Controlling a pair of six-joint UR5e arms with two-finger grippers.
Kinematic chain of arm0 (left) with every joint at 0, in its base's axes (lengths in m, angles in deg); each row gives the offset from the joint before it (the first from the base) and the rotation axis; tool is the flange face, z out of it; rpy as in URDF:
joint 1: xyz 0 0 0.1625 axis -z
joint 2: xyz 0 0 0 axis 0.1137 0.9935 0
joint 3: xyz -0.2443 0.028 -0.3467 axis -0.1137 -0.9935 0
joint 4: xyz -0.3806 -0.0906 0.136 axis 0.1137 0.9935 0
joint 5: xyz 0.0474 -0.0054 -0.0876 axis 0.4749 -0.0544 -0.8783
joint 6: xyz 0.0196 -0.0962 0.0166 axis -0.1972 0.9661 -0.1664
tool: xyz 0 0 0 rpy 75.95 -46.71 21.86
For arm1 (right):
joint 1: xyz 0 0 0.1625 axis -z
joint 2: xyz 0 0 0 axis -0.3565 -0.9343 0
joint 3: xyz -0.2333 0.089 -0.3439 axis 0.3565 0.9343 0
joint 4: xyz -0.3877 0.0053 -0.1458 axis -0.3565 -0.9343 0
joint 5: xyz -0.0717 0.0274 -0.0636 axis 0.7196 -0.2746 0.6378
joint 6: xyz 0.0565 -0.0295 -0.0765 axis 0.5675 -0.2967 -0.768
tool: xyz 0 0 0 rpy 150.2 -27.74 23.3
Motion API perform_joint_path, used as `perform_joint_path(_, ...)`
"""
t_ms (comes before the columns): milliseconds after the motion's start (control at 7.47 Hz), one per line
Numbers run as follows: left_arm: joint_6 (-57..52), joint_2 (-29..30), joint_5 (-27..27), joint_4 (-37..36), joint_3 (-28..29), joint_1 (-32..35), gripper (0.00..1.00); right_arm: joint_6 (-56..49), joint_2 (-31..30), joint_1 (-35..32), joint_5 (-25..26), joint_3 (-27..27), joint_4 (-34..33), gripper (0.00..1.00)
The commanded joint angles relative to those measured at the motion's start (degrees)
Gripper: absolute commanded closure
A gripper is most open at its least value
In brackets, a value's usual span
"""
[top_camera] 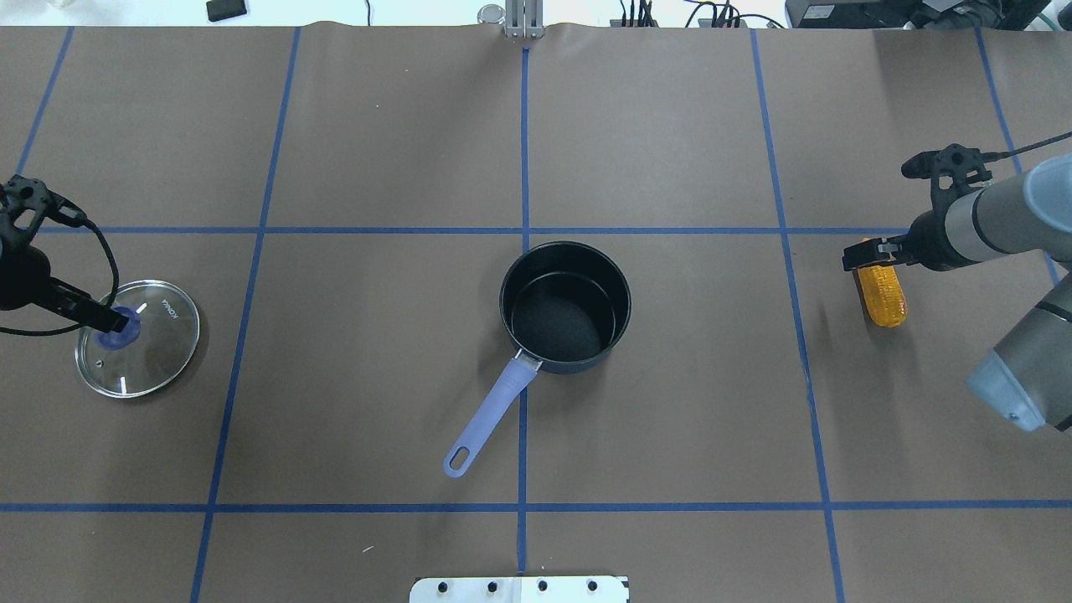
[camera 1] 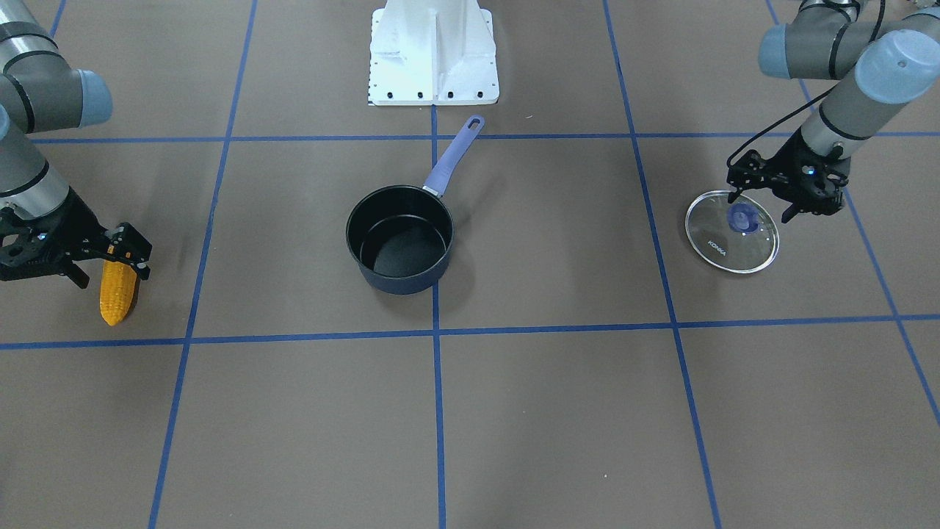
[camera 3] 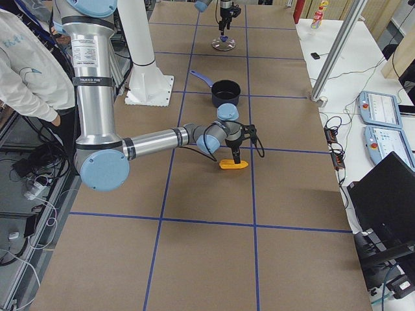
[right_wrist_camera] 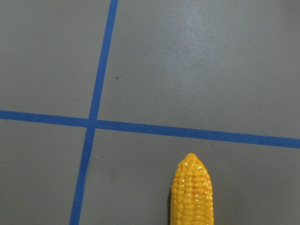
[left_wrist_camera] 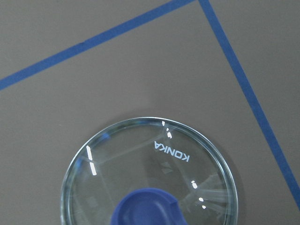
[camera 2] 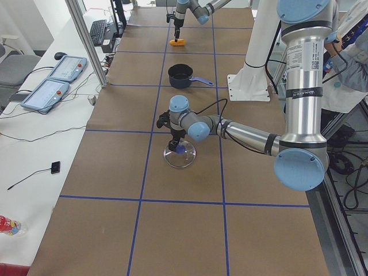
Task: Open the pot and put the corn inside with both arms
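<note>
The pot's opening (camera 1: 400,231) looks wider than the corn (camera 1: 116,294) is long, so the corn will lie wholly inside the pot's rim when I lower it in.
The dark pot (camera 1: 400,239) with a purple handle stands open mid-table, with nothing inside. Its glass lid (camera 1: 734,246) with a blue knob lies flat on the table at my left. My left gripper (camera 1: 761,206) hovers just over the knob, fingers spread, holding nothing. The orange-yellow corn (camera 1: 117,294) lies on the table at my right. My right gripper (camera 1: 110,278) is low over its thick end, open, a finger on either side. The wrist views show the lid (left_wrist_camera: 150,173) and the corn's tip (right_wrist_camera: 192,197), with no fingers in frame.
The white robot base (camera 1: 433,55) stands behind the pot, whose handle (top_camera: 490,414) points toward it. Blue tape lines grid the brown table. Pendants, cables and a keyboard lie on the side benches (camera 2: 57,75).
</note>
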Motion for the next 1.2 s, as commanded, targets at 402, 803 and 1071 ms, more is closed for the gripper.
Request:
perform_joint_path(402, -6.21, 1.17, -2.53, -3.79, -0.19, 5.94, 0.02, -0.32, -1.20, 3.39, 4.98, 2.21, -0.04, 0.50)
perform_joint_path(803, -6.21, 1.25, -2.53, -3.79, -0.19, 6.03, 0.01, -0.67, -0.67, 3.40, 3.84, -1.01, -0.48, 1.00)
perform_joint_path(1071, -6.21, 1.17, -2.53, -3.79, -0.19, 6.03, 0.01, -0.59, 2.99, 1.92, 1.03, -8.65, -10.44, 1.00)
